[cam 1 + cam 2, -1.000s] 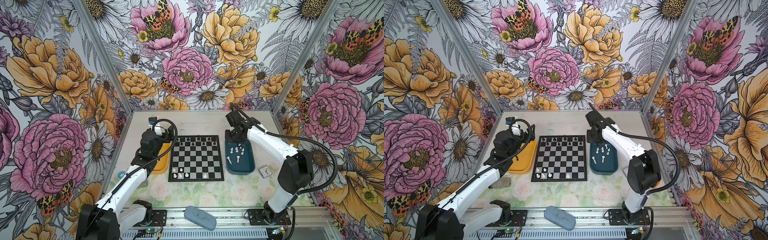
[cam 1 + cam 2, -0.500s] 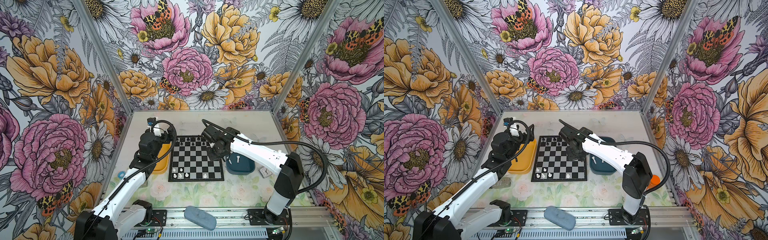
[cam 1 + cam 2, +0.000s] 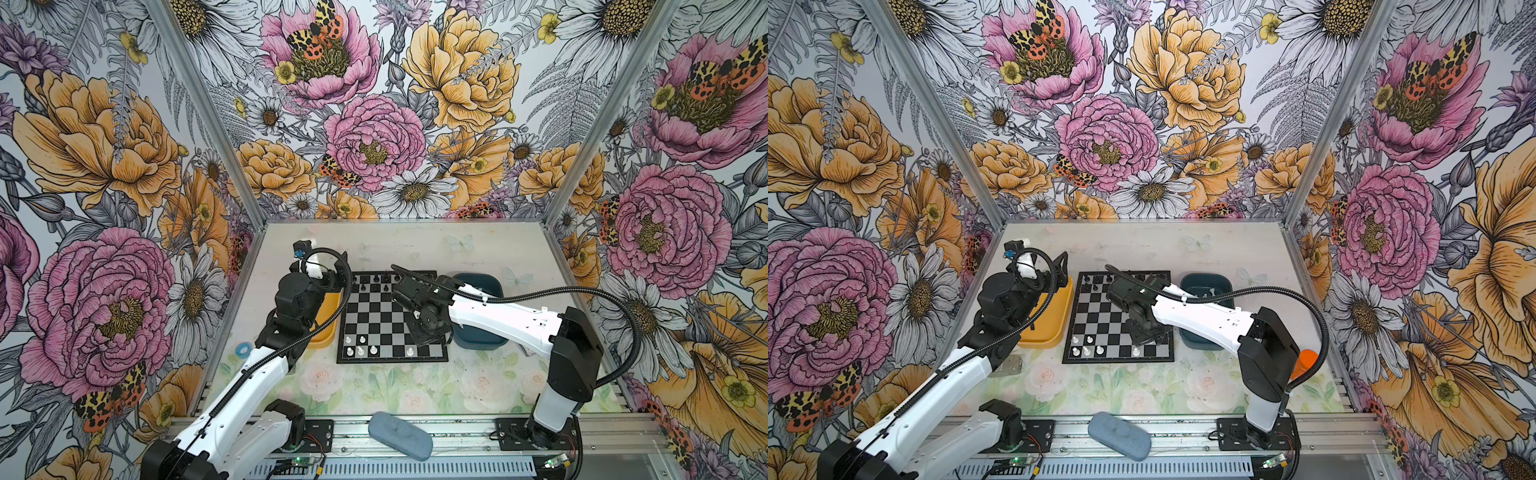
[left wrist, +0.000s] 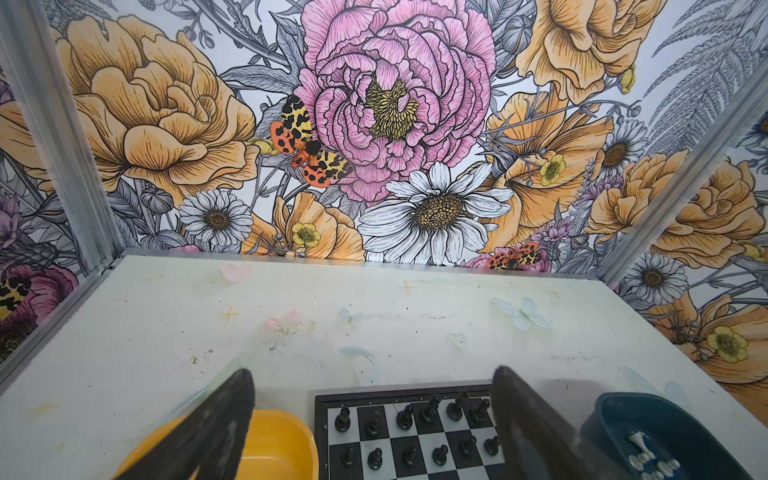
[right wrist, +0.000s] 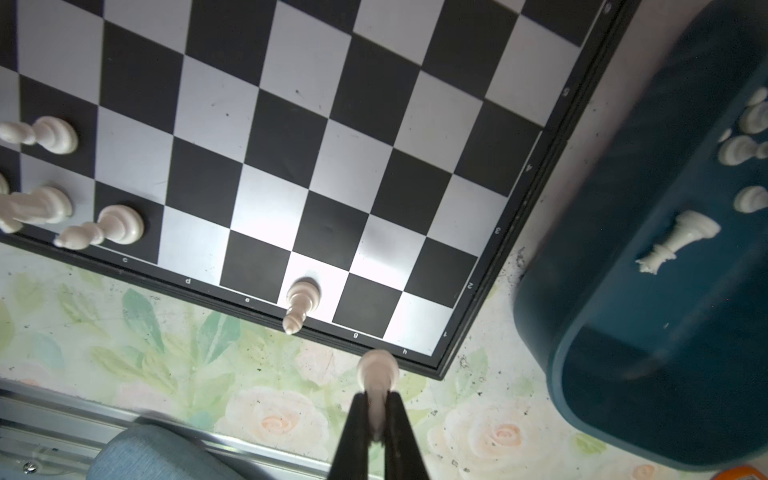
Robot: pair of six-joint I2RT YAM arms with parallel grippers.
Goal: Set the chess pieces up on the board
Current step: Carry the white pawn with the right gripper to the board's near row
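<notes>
I keep lowering my right gripper until the base of the held white piece stands on its square, as the held white piece's base [image 5: 377, 367] points down and the near row's black g square [image 5: 367, 305] is free.
The board [image 3: 386, 320] [image 3: 1100, 316] lies mid-table, with black chessmen along its far rows [image 4: 415, 415]. Several white chess pieces [image 3: 360, 350] stand at its near left, and one more [image 5: 297, 305] on the near row toward the right. My right gripper [image 5: 376, 395] [image 3: 428, 336] is shut on a white chess piece [image 5: 377, 368], held above the board's near right corner [image 5: 436, 365]. More white pieces [image 5: 681, 241] lie in the blue tray [image 3: 478, 336]. My left gripper [image 4: 372, 372] hangs open and empty over the yellow tray's [image 4: 274, 440] far end.
The yellow tray [image 3: 324, 332] flanks the board on the left and the blue tray [image 3: 1200, 282] on the right. A grey-blue pouch [image 3: 400, 434] lies on the front rail. An orange object [image 3: 1306, 361] sits behind my right arm, and a small blue ring [image 3: 243, 348] lies near the left wall.
My right arm swung from over the blue tray leftward and nearer, to the board's near right part, with a white piece in its jaws. The left arm barely moved.
</notes>
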